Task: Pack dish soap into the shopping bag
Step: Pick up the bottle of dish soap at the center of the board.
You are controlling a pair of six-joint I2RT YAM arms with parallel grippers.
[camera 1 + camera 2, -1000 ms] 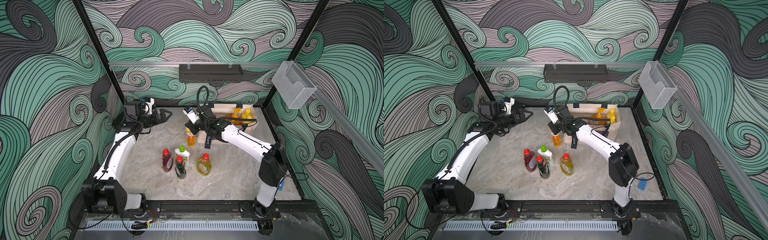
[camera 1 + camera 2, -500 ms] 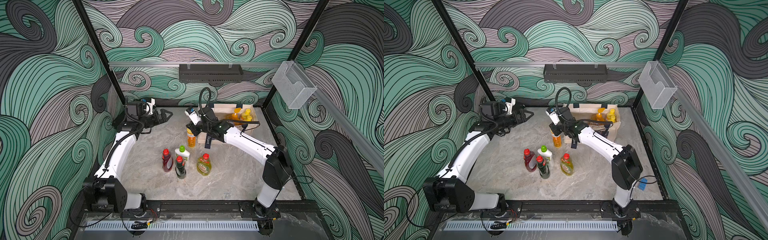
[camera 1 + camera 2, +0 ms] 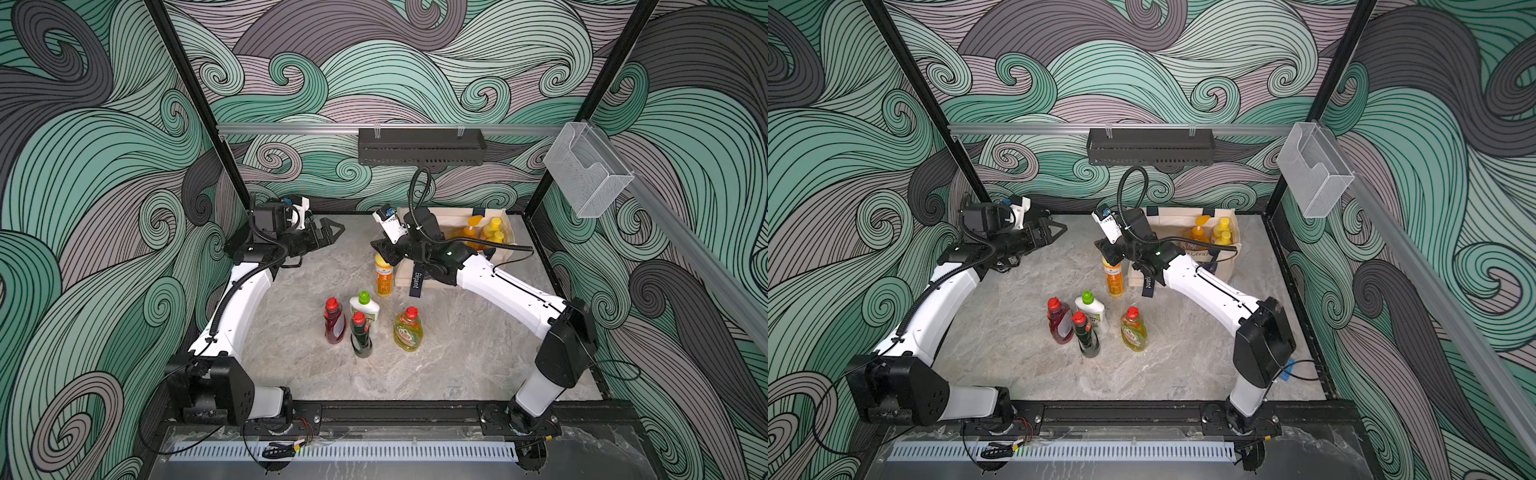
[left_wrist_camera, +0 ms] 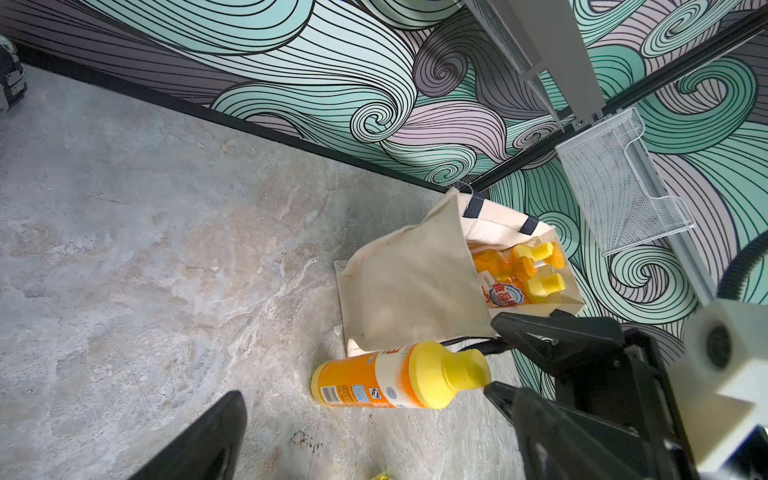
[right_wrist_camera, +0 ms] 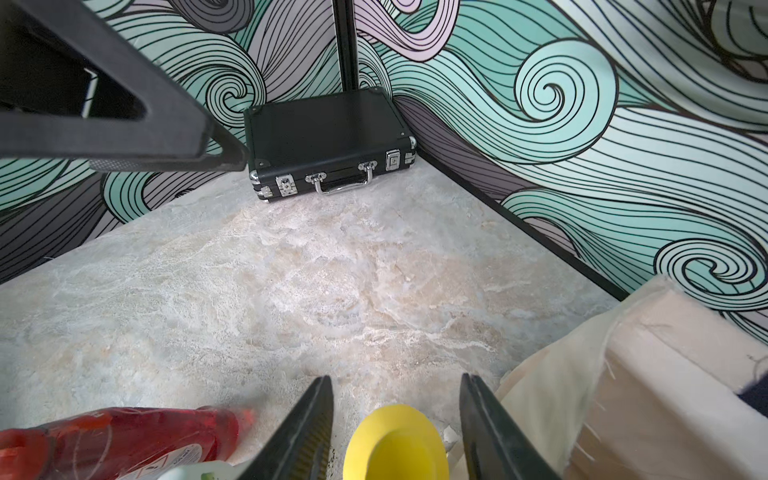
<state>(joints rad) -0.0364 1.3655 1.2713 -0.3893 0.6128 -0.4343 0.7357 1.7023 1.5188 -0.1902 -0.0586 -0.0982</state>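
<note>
My right gripper's finger ends only meet the top of the orange bottle's yellow cap (image 4: 480, 369), so next I lower the open fingers around the cap's sides (image 4: 456, 371) before closing.
An orange yellow-capped dish soap bottle (image 3: 383, 278) (image 3: 1113, 277) stands upright just left of the cream shopping bag (image 3: 457, 214) (image 4: 407, 282). My right gripper (image 3: 380, 249) (image 5: 395, 377) hangs over it, open, jaws either side of the yellow cap (image 5: 395, 444) with gaps on both sides. Inside the bag stand an amber pump bottle (image 3: 471, 226) and yellow-capped orange bottles (image 4: 536, 266). Red (image 3: 334, 322), white green-capped (image 3: 365, 305), dark-green (image 3: 359, 336) and yellow red-capped (image 3: 408, 330) bottles stand mid-table. My left gripper (image 3: 336, 230) hovers open and empty at the back left.
A black hard case (image 5: 328, 133) lies in the back left corner. A black shelf (image 3: 422, 147) hangs on the back wall and a wire mesh holder (image 3: 586, 174) on the right rail. The bag's navy strap (image 3: 417, 280) hangs beside the orange bottle.
My right gripper's jaws have spread apart over the orange bottle's cap. The left arm and the other bottles have not moved, but the orange bottle has shifted slightly to the front.
</note>
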